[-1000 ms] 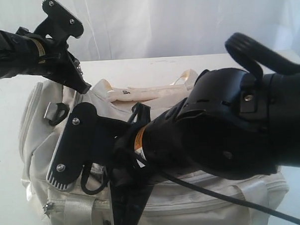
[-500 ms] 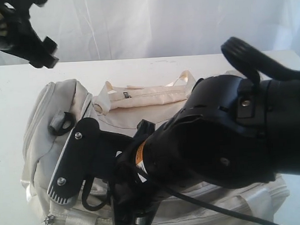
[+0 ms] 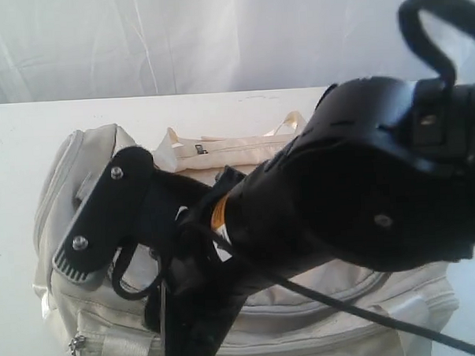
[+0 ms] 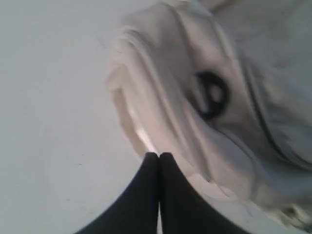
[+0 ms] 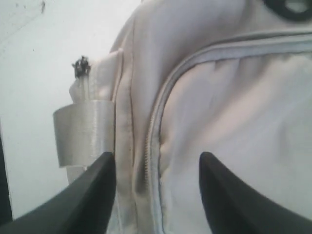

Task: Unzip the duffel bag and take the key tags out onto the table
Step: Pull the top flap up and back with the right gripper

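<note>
The top flap (image 5: 234, 131) lies over the duffel bag's opening. I need to pinch the flap's edge (image 5: 153, 158) with my right gripper and fold the flap back before I reach for the key tags.
The cream-white duffel bag (image 3: 87, 161) lies on the white table (image 3: 15, 140), its grey zipper (image 5: 152, 141) still closed where I see it. My right arm (image 3: 356, 188) reaches across the bag toward its left end. The right gripper (image 5: 156, 163) is open, one finger on each side of the zipper seam, with nothing between the fingers but fabric. My left gripper (image 4: 159, 155) is shut and empty, hovering over the table (image 4: 53, 97) beside the bag's end near a black D-ring (image 4: 212, 94). The left arm is out of the exterior view. The key tags are hidden.
A padded cream handle wrap (image 3: 228, 151) lies on top of the bag. A white webbing loop (image 5: 84, 131) and a small dark zipper pull (image 5: 81, 66) sit at the bag's corner. White curtain (image 3: 215, 37) backs the table.
The left arm lifted away up and to the left, out of the exterior view, and its gripper is shut. The right gripper has opened and shifted slightly up over the bag's left end.
</note>
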